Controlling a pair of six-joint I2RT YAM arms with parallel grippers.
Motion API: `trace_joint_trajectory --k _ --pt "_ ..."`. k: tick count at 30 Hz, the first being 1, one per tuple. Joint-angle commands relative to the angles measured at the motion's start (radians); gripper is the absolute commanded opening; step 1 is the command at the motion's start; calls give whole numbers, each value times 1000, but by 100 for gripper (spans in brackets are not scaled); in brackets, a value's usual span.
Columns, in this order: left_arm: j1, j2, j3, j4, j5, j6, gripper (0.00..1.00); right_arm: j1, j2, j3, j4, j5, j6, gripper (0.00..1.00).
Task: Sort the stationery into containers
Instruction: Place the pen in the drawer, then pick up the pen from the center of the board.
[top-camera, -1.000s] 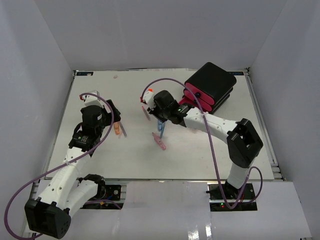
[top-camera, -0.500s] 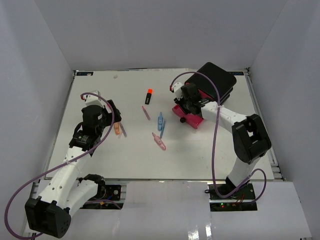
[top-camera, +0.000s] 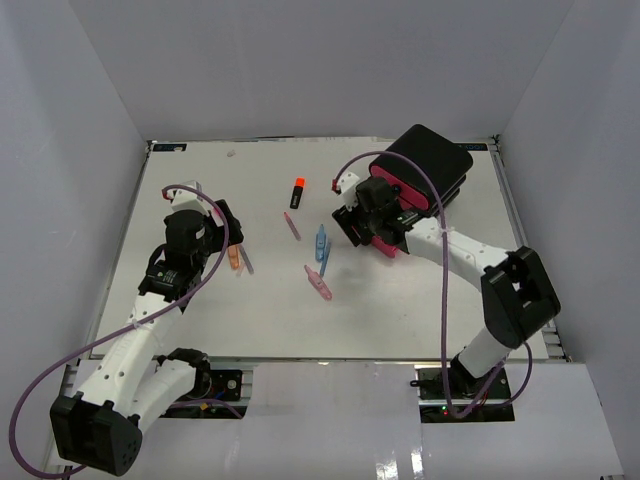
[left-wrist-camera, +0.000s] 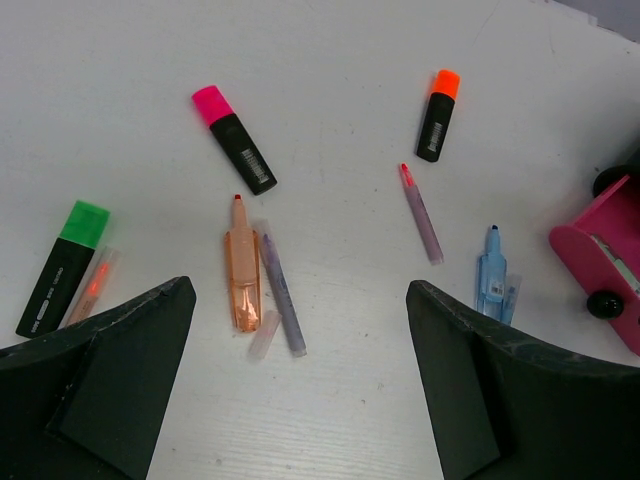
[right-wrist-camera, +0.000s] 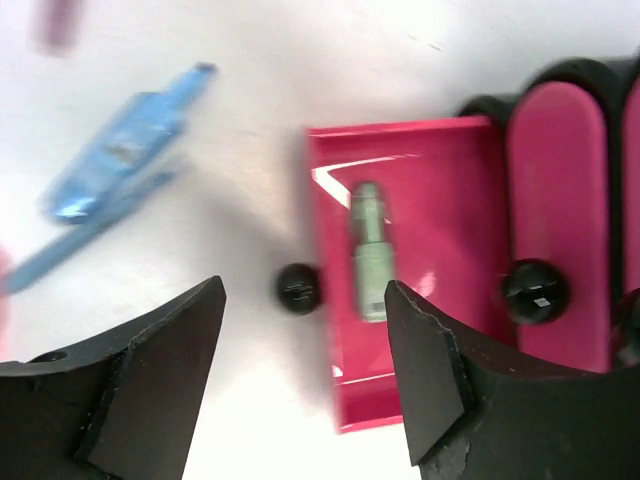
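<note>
I should keep moving my right gripper toward the pink pen's wide end until the gripper's fingers close on it, because that wide end lies clear of the blue pens.
My right gripper is open and empty over the front of the pulled-out pink drawer. A pale green pen lies in the drawer, and the drawer's black knob sits between my fingers. The black drawer box stands at the far right. My left gripper is open and empty above an orange pen and a purple pen. Pink-cap, orange-cap and green-cap highlighters lie on the table. Blue pens and a pink pen lie mid-table.
Two shut pink drawers sit behind the open one. White walls enclose the table on three sides. A thin purple pen lies between the orange-cap highlighter and the blue pens.
My right gripper has moved right from over the blue pens to the open drawer, then drawn back a little. The left arm has not moved.
</note>
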Motion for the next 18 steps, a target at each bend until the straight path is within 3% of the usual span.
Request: trace_joint_trajectory --k 1,8,18 --pt "5 -10 -7 11 13 -1 98 100 -106 -44 25 -8 116 73" --pt "7 -10 -5 11 25 -4 98 302 -176 -227 97 23 248 74" --pt "7 -11 -7 13 33 -7 98 402 -153 -357 222 98 439 75"
